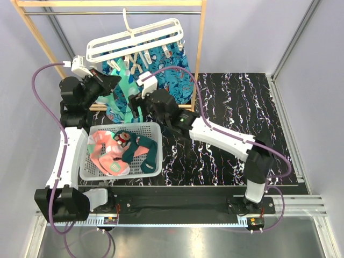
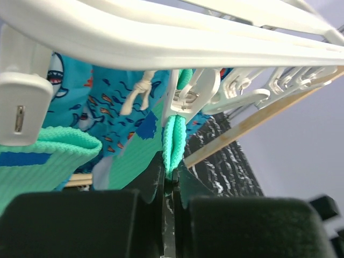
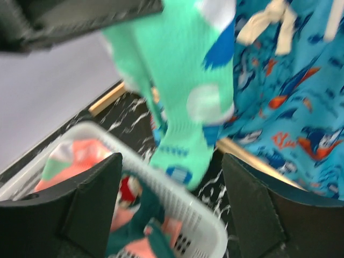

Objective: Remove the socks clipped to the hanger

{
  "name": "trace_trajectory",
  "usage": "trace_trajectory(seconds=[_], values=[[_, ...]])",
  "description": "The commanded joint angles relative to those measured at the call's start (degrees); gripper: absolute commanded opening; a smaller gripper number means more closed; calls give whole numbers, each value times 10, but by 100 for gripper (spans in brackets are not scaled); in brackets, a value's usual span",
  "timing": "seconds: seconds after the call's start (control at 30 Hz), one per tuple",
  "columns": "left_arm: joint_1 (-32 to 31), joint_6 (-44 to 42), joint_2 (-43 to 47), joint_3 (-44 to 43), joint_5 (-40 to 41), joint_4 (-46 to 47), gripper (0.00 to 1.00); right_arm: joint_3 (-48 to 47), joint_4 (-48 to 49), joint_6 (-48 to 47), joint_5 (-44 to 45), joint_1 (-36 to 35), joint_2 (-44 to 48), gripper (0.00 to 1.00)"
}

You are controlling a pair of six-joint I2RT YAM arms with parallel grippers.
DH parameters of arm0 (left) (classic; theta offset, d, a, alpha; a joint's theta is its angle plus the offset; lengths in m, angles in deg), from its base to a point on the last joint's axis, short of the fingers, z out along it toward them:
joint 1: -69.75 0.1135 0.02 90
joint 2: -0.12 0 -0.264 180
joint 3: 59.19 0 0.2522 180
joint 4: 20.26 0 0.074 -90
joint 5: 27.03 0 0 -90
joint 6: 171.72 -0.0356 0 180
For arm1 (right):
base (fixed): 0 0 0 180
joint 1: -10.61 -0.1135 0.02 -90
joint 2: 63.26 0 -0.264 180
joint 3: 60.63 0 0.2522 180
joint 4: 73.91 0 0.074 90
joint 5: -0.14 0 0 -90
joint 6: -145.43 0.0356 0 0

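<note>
I expect the mint sock (image 1: 127, 87) held in my left gripper to come off its clip alone when I pull, because a gap (image 3: 155, 94) separates it from the second sock.
The white slatted hanger (image 1: 134, 40) hangs by its hook from the wooden rack, and its frame fills the top of the left wrist view (image 2: 161, 40). Mint green socks (image 1: 122, 88) hang from its clips. My left gripper (image 1: 114, 80) is shut on the top end of one clipped mint sock (image 2: 173, 141), just under its clip (image 2: 185, 99). A second mint sock (image 2: 48, 156) hangs to its left. My right gripper (image 3: 171, 157) is open below the hanger, with a dotted mint sock (image 3: 183, 80) hanging in front of its fingers, untouched. It also shows in the top view (image 1: 134, 101).
A white mesh basket (image 1: 156, 128) at the front left holds pink and dark teal socks (image 1: 129, 150); its rim shows in the right wrist view (image 3: 183, 207). A blue patterned cloth (image 1: 169, 67) hangs behind the socks. The wooden rack post (image 1: 200, 48) stands to the right.
</note>
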Motion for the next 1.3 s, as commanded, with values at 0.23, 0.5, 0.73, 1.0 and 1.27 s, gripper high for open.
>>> trace_trajectory(seconds=[0.23, 0.5, 0.73, 1.0, 1.27], values=[[-1, 90, 6, -38, -55, 37, 0, -123, 126, -93, 52, 8, -140, 85], [-1, 144, 19, -21, -75, 37, 0, -177, 158, -141, 177, 11, -188, 48], [-1, 154, 27, -47, -63, 14, 16, -86, 172, -139, 114, 12, -110, 0], [4, 102, 40, -88, 2, -32, 64, -62, 116, -97, 23, 12, -56, 0], [22, 97, 24, -125, 45, -64, 69, -58, 89, -72, -30, 13, -46, 0]])
